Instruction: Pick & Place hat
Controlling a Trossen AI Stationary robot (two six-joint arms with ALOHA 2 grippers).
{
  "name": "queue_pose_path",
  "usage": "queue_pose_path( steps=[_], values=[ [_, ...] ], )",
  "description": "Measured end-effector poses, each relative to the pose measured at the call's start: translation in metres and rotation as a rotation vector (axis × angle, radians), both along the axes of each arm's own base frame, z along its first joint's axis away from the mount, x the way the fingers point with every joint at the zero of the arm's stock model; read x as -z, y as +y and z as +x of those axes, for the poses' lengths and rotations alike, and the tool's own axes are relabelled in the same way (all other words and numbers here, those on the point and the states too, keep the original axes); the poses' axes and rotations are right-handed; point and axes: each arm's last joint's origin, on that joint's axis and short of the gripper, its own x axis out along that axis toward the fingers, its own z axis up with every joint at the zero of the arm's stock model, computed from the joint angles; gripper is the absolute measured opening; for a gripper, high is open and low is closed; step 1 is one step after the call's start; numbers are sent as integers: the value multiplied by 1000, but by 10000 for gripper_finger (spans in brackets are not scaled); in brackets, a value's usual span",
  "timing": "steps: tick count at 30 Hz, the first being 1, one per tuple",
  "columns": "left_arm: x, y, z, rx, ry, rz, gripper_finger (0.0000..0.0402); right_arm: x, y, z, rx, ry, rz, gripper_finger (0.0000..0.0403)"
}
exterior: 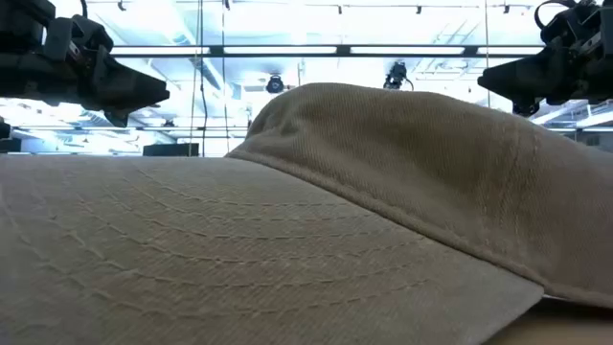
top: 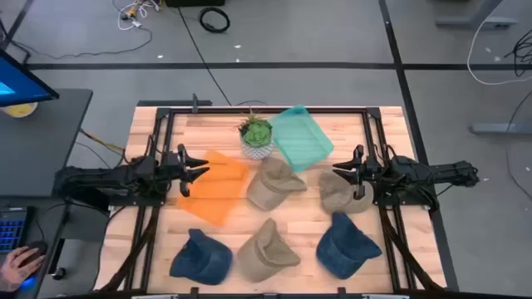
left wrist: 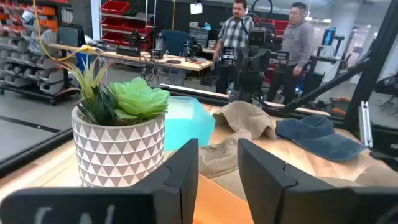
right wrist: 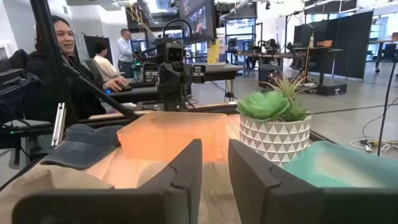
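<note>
My right gripper needs to lower from where it points level above the tan hat (top: pixel 334 202) by the rail, and tip its fingers down before it grips that hat (top: pixel 337 193).
Five hats lie on the table in the high view: a tan hat (top: pixel 274 184) at the centre, a tan hat (top: pixel 339 193) to its right, and along the near edge a blue hat (top: pixel 202 256), a tan hat (top: pixel 266 249) and a blue hat (top: pixel 345 245). The near tan hat (exterior: pixel 316 211) fills the low view. My left gripper (top: pixel 203 167) (left wrist: pixel 217 149) hovers open over the orange bin (top: pixel 214 187). My right gripper (top: pixel 337 172) (right wrist: pixel 214 149) hovers open above the right tan hat, touching nothing.
A teal bin (top: pixel 299 137) and a potted succulent (top: pixel 256 134) stand at the far middle of the table. Black frame rails (top: pixel 158 158) run along both sides. People stand and sit in the room beyond the table (left wrist: pixel 292 43) (right wrist: pixel 62 56).
</note>
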Motion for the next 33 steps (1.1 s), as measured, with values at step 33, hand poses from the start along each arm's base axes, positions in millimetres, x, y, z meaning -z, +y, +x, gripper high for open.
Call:
queue_pose_path(
  steps=[33],
  values=[
    [-99, 1, 23, -4, -38, -26, 115, -100, 5, 19, -101, -67, -31, 84]
  ],
)
